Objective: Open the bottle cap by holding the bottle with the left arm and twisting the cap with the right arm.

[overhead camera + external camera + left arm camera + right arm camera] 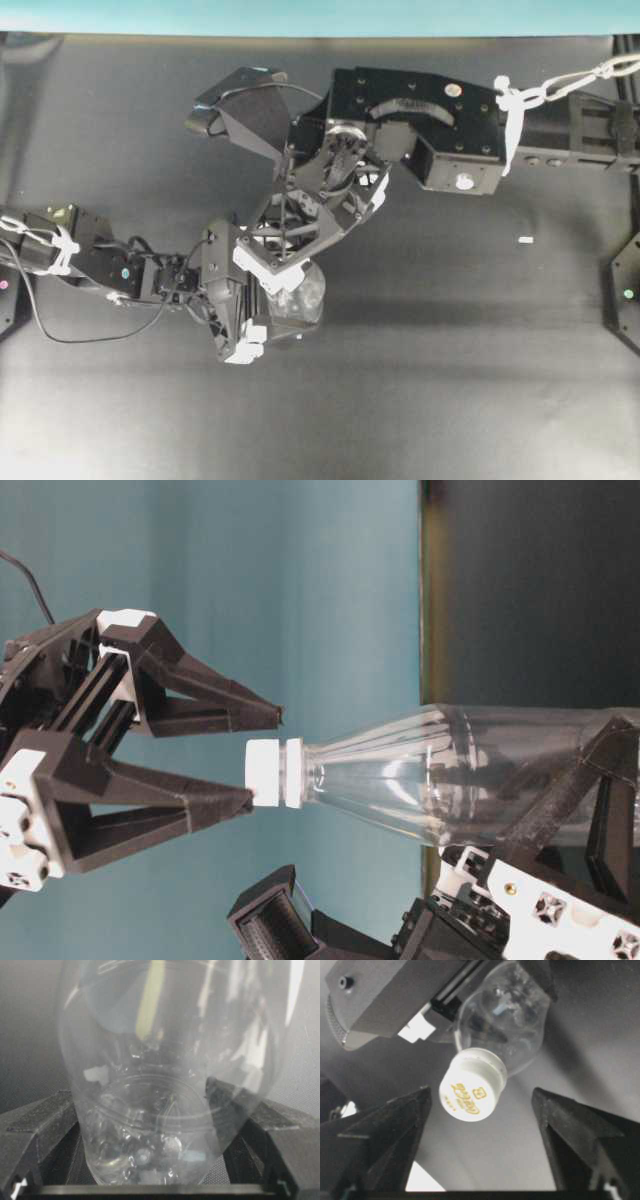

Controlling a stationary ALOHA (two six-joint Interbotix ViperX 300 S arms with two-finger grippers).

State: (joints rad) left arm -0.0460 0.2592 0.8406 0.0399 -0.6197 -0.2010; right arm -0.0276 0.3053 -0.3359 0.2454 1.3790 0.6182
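Note:
The bottle cap's lower rim [487,1059] fits closely over the bottle's neck. The bottle cap will therefore turn with my right gripper but stay on when I twist.
The clear bottle [450,780] is held off the table, its neck pointing at my right gripper. My left gripper [145,1110] is shut on the bottle's round body [150,1060], with one finger [45,1120] pressed on each side. The white bottle cap [472,1085] carries gold print and sits on the neck. My right gripper [481,1091] is open around the cap, its left finger [405,1120] close to it and the right one farther off, neither touching. From overhead the right gripper [290,255] covers the cap, and the bottle [308,295] shows just below it.
A tiny white scrap [525,240] lies on the dark table [450,380] to the right of the arms. Black arm bases stand at the right edge [628,290] and the left edge [5,300]. A teal wall [300,15] runs along the back.

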